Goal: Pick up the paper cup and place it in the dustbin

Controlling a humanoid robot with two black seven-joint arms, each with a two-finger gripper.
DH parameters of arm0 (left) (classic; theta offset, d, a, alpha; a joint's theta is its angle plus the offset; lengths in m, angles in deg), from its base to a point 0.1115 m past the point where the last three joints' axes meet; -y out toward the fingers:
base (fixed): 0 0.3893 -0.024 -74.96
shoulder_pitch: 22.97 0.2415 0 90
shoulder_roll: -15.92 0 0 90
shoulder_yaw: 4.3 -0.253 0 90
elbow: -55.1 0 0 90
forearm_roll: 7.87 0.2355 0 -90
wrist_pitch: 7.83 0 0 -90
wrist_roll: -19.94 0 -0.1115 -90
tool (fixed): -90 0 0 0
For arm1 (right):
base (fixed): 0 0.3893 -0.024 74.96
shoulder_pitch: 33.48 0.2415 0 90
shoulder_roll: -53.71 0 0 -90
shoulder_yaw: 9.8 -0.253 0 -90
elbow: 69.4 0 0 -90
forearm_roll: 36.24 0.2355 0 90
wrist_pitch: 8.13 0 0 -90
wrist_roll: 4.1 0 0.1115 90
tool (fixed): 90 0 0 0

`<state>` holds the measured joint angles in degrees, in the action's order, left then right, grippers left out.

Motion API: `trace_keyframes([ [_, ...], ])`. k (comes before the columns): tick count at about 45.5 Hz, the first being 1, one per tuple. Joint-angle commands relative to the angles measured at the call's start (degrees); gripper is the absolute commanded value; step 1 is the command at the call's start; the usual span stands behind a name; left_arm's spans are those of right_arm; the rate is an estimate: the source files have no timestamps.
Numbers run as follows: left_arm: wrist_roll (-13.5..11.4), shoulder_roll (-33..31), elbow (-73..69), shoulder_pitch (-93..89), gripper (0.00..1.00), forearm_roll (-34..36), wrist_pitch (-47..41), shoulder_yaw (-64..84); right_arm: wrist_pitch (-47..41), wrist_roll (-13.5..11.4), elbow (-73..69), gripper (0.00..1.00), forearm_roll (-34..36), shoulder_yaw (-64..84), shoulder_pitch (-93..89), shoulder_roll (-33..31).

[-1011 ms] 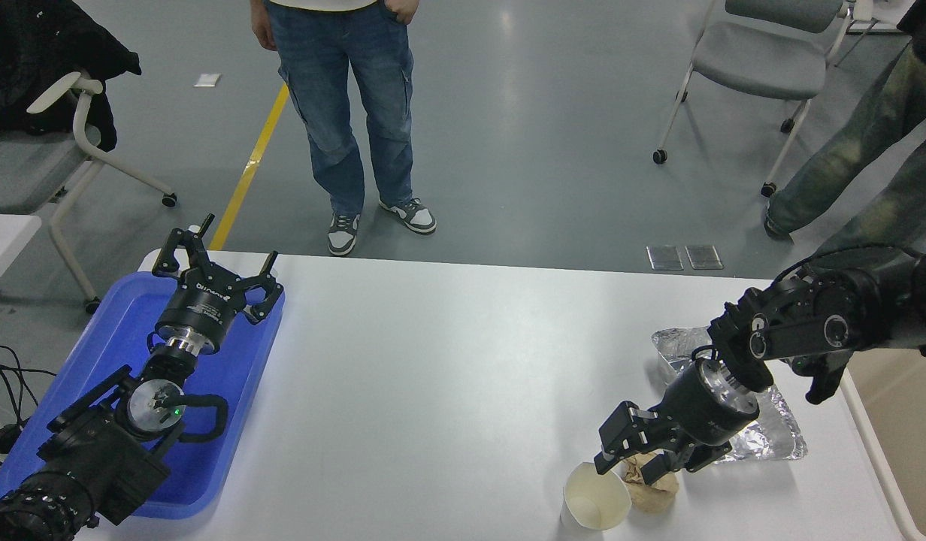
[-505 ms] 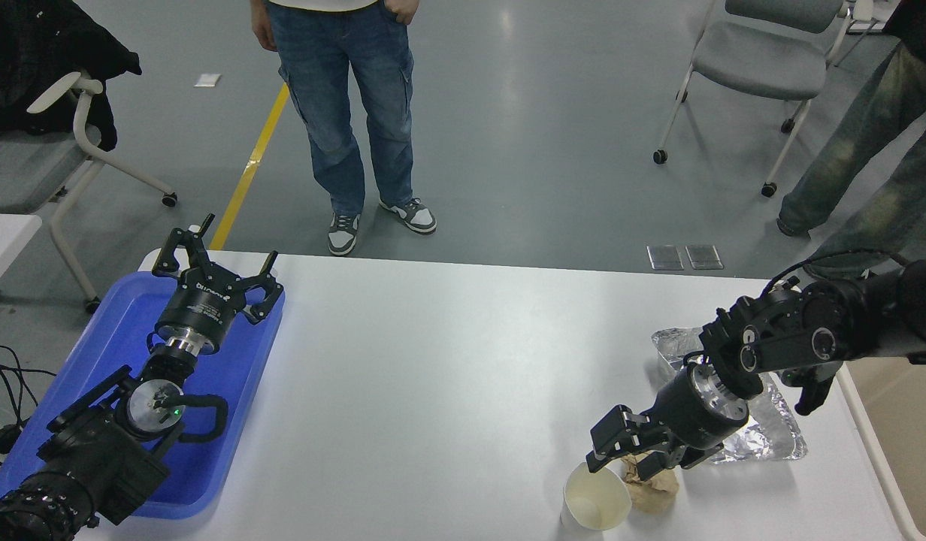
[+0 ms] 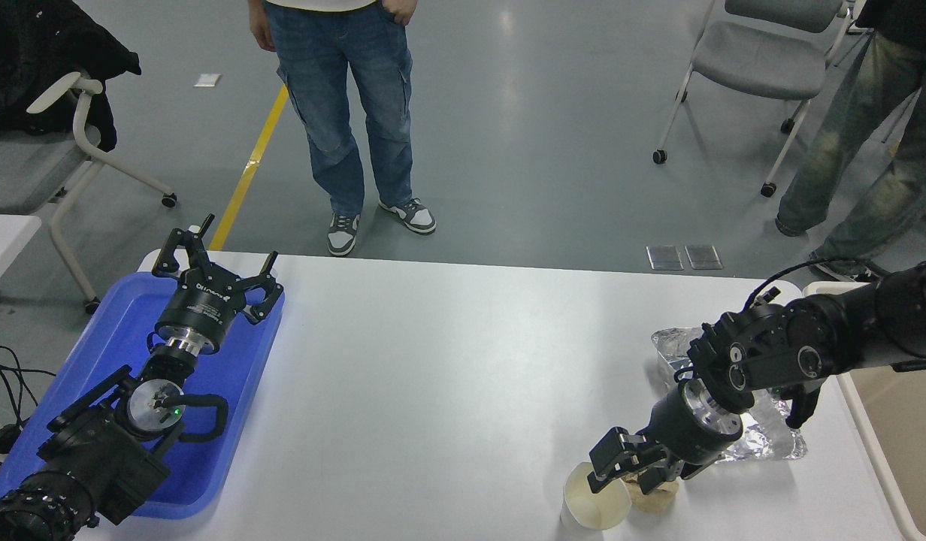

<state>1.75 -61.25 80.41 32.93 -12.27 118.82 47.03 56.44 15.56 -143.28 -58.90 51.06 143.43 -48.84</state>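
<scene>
The brown paper ball (image 3: 656, 496) is next to the paper cup (image 3: 595, 501), outside the paper cup's rim, so I expect the paper cup to rise by itself when the robot lifts it.
The paper cup (image 3: 594, 509) stands upright near the table's front edge, its cream inside showing. My right gripper (image 3: 627, 472) hangs just above and behind its far rim, tilted down and open. One of its fingers (image 3: 603, 467) sits over the rim and the other over a crumpled brown paper ball (image 3: 653, 499) beside the cup. The dustbin (image 3: 867, 439) shows as a pale rim and beige inside at the right edge, beyond the table. My left gripper (image 3: 216, 264) is parked open over the blue tray.
A crinkled silver foil tray (image 3: 771, 439) lies behind the right wrist, partly hidden by the arm. A blue plastic tray (image 3: 102, 342) lies at the left under the left arm. One person stands beyond the far edge, another at the far right beside a chair.
The right gripper has dropped lower and shifted a little left and nearer, closing in on the cup's rim. The person at the right is still there. The left arm has not moved.
</scene>
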Motion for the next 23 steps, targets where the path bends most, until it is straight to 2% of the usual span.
trace_keyframes([
  [1,0.0,0.0,0.0,0.0,1.0,0.0,0.0,0.0,3.3,-0.1,0.1,0.64,-0.2,-0.1,-1.5,0.8],
  [5,0.0,0.0,0.0,0.0,1.0,0.0,0.0,0.0,3.5,-0.1,0.1,0.5,-0.2,0.0,-1.7,0.8],
  [6,0.0,0.0,0.0,0.0,1.0,0.0,0.0,0.0,3.4,-0.1,0.0,0.44,-0.2,0.0,-1.7,0.8],
  [8,0.0,0.0,0.0,0.0,1.0,0.0,0.0,0.0,3.1,-0.1,0.0,0.23,-0.2,0.0,-1.7,0.7],
  [12,0.0,0.0,0.0,0.0,1.0,0.0,0.0,0.0,2.7,-0.1,-0.3,0.0,-0.2,0.6,-1.7,0.7],
  [23,0.0,0.0,0.0,0.0,1.0,0.0,0.0,0.0,1.4,-0.1,-1.5,0.0,0.5,0.8,-1.1,-0.2],
])
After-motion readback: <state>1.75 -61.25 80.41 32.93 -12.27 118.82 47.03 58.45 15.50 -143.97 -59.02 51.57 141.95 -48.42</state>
